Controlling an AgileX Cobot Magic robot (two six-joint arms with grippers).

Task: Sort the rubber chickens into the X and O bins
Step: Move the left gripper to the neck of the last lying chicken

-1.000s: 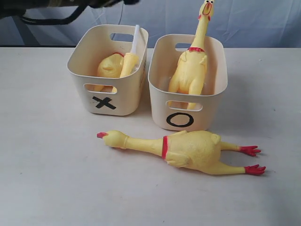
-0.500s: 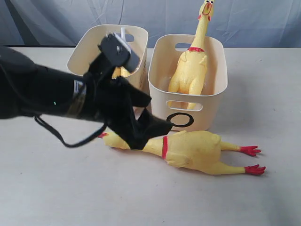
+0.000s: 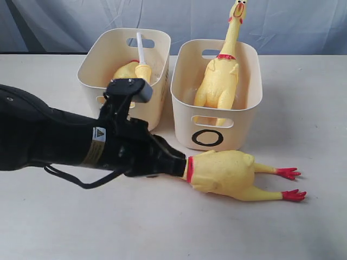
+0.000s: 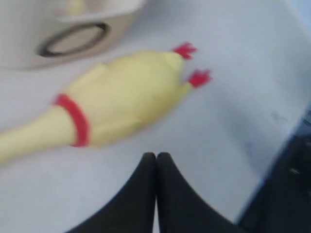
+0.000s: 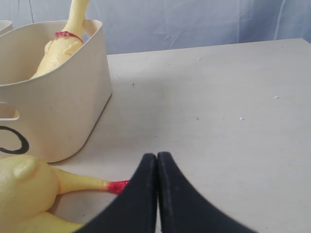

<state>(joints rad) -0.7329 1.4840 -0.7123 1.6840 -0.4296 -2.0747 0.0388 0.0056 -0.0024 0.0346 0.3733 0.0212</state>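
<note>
My left gripper should move back from the rubber chicken's broad body (image 3: 225, 172), open across its slim neck (image 4: 36, 133) and grip there before lifting toward the O bin, because it now points shut beside that body.
A whole rubber chicken (image 3: 225, 172) lies on the table in front of the O bin (image 3: 246, 116). My left arm (image 3: 108, 146) reaches in from the left and hides the chicken's head and neck. In the left wrist view the left gripper (image 4: 156, 155) is shut and empty, short of the chicken's body (image 4: 121, 97). A second whole chicken (image 3: 219, 76) stands in the O bin. The X bin (image 3: 89, 67) holds a headless body (image 3: 126, 71) and a head-and-neck on a white tube (image 3: 142, 59); its X mark is hidden. My right gripper (image 5: 156, 155) is shut beside a red foot (image 5: 115, 186).
A blue cloth backdrop (image 3: 303, 24) hangs behind the white table (image 3: 303, 86). The two bins stand side by side at the back, nearly touching. The lying chicken's legs and red feet (image 3: 293, 194) point toward the right.
My left arm came down from the top left, swung over the bins and now lies low across the lying chicken's head and neck. It now covers the X mark. The whole chickens have not moved, but the head-and-neck on the white tube has tipped to the left.
</note>
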